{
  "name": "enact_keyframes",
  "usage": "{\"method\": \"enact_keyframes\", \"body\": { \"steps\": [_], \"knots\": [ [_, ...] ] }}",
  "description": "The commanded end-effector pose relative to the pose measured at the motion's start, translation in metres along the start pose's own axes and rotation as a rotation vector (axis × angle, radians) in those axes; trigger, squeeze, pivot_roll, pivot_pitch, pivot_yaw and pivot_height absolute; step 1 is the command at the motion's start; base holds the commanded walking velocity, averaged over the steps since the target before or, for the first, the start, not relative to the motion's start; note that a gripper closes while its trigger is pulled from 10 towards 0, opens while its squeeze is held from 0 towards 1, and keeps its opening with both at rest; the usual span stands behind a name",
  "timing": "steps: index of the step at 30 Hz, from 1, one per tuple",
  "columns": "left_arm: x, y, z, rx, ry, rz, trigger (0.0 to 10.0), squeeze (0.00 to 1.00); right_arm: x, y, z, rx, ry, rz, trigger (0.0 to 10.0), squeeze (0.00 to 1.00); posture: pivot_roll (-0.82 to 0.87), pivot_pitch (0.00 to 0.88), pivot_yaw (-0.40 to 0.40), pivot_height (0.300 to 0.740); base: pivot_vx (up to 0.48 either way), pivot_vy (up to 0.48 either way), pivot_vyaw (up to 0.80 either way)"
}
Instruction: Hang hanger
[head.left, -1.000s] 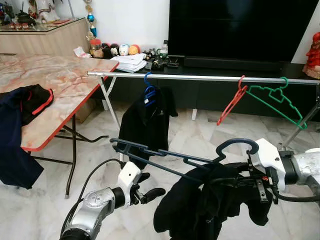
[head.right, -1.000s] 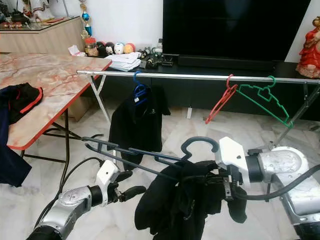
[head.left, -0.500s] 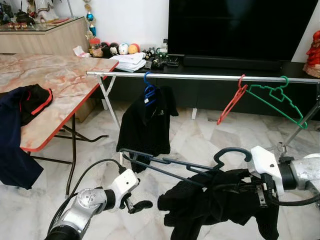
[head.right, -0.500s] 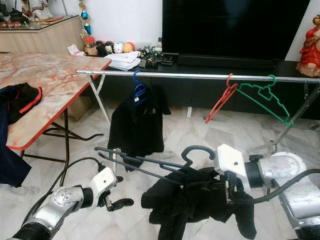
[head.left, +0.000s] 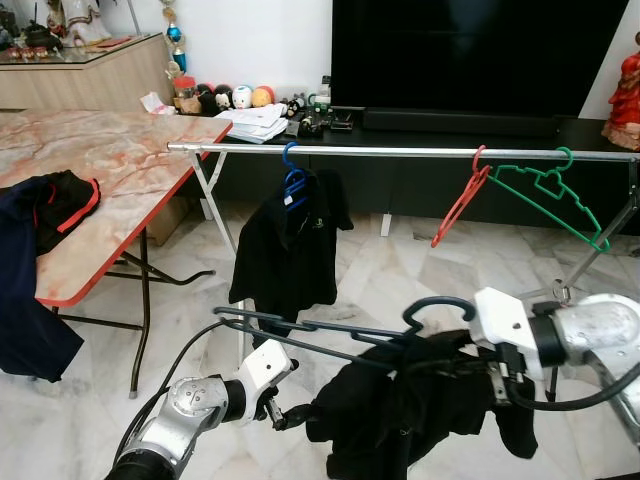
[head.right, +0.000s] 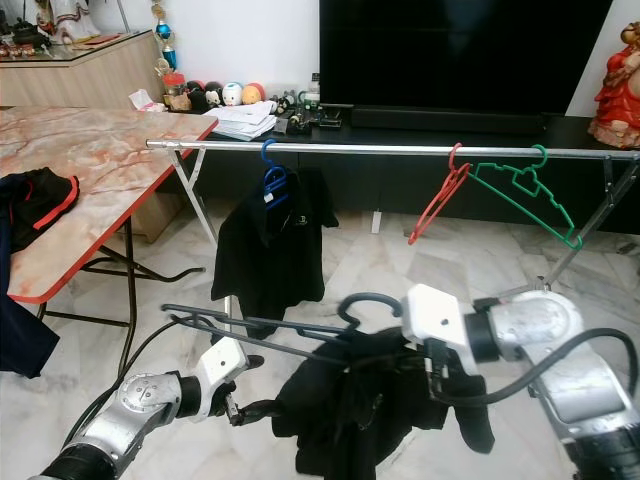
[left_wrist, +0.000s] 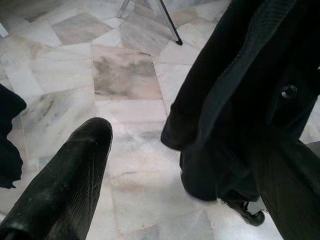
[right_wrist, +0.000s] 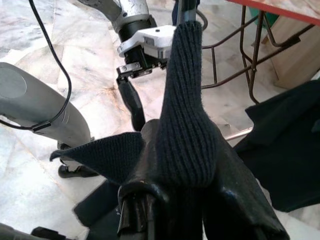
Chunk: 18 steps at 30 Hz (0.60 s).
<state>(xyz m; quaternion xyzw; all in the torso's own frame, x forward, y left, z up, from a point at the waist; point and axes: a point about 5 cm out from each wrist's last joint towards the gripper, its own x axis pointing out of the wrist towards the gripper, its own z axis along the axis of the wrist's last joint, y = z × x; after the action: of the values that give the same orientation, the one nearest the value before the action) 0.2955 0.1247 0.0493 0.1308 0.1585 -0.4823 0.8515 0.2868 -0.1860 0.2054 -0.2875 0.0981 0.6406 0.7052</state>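
The black garment (head.left: 425, 385) hangs in loose folds (head.left: 395, 430) under the dark hanger, so the garment's edge will stretch into a tight band when I draw it sideways.
A dark hanger (head.left: 330, 330) with a black garment (head.left: 400, 415) draped over it hangs low in front of me, its hook (head.left: 436, 305) pointing up. My right gripper (head.left: 495, 375) is shut on it below the hook, and knit fabric (right_wrist: 185, 115) lies between the fingers. My left gripper (head.left: 285, 418) is open, low, at the garment's left edge, with one finger (left_wrist: 65, 185) over the floor. Beyond runs a silver rail (head.left: 400, 152) holding a blue hanger (head.left: 295, 185) with a black shirt (head.left: 290, 250), a red hanger (head.left: 460, 205) and a green hanger (head.left: 555, 195).
A marble-topped folding table (head.left: 120, 160) with a red edge stands on the left, with dark clothes (head.left: 40, 220) hanging over its side. Behind the rail are a black TV (head.left: 480, 55) and a low console (head.left: 420, 125) with small items. The floor (head.left: 400, 270) is marble tile.
My right gripper has carried the hanger and garment leftward. My left gripper has dropped lower and now sits at the garment's left edge.
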Motion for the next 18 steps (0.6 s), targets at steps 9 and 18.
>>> {"method": "enact_keyframes", "body": {
  "steps": [9,18],
  "knots": [
    [0.0,0.003,-0.002,-0.033,0.005,0.02,10.0,0.0,0.014,-0.008,0.031,-0.125,-0.082,0.016,0.0,0.0,0.0,0.037,0.063,0.74,0.0,0.0,0.0],
    [0.0,0.006,-0.001,-0.091,-0.032,0.054,0.0,0.0,0.02,-0.016,0.045,-0.149,-0.145,-0.014,0.0,0.0,-0.01,0.033,0.06,0.74,0.0,0.0,0.0]
  ]
}}
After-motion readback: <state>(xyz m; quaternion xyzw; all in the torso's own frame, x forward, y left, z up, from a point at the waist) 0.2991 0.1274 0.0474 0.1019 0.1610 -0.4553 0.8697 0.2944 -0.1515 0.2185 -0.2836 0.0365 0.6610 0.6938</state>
